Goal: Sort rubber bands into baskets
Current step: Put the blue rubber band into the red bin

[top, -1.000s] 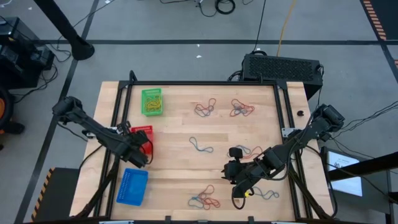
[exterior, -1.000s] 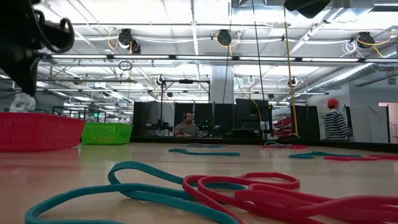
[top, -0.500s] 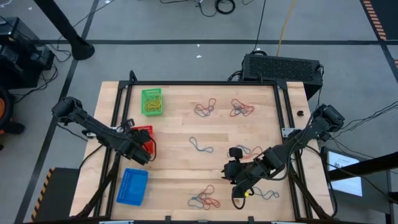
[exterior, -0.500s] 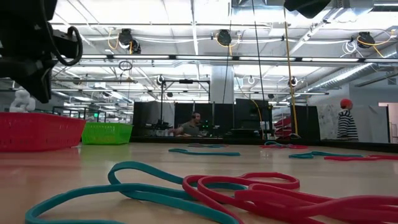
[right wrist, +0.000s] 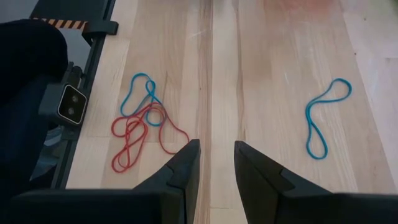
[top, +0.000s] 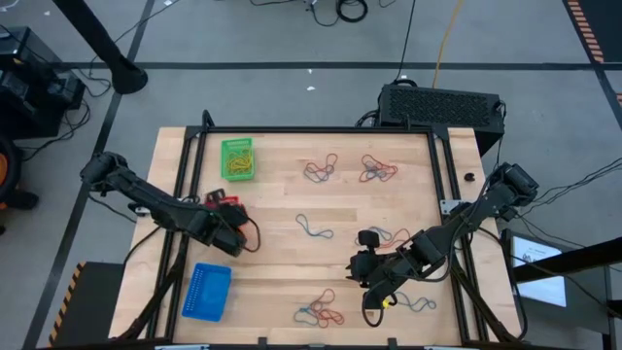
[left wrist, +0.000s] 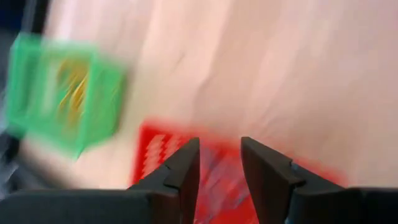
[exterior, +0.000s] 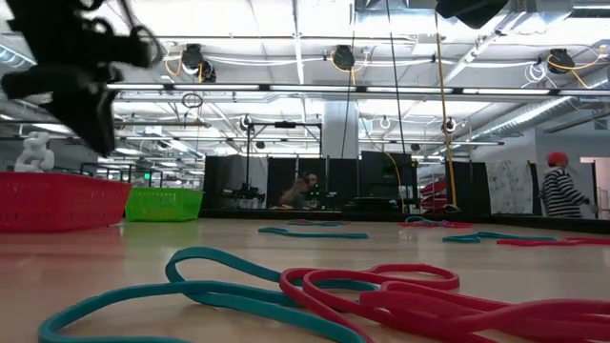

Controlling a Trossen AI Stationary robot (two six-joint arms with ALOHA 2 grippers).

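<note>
My left gripper is reaching with open fingers, and the blue band's end (exterior: pixel 463 237) lies clear of the red band next to my right gripper. My left gripper should keep reaching until its fingers close there (top: pixel 380 232).
My left gripper (top: pixel 231 238) hovers over the near right part of the red basket (top: pixel 222 202), fingers open (left wrist: pixel 219 162) with nothing between them. The green basket (top: pixel 237 158), holding yellow rubber bands (left wrist: pixel 69 90), stands farther back. The blue basket (top: pixel 206 290) sits near the front left. Red and blue rubber bands lie in loose clusters on the wood (top: pixel 321 170), (top: pixel 377 170), (top: pixel 319 311); a single blue one (top: pixel 313 228) lies mid-table. My right gripper (top: pixel 372 292) hangs open (right wrist: pixel 214 162) above bare wood, between a red-blue tangle (right wrist: pixel 140 124) and a blue band (right wrist: pixel 323 121).
A large black box (top: pixel 439 102) stands at the far edge, and black frame rails (top: pixel 185 194) run along the table's sides. In the low view, teal and red bands (exterior: pixel 238 286) lie close to the camera. People (exterior: pixel 562 191) move in the room behind.
My left gripper has swung toward the table's right edge above the red basket and has turned at the wrist, now covering more of the basket. The baskets and bands have stayed where they were.
</note>
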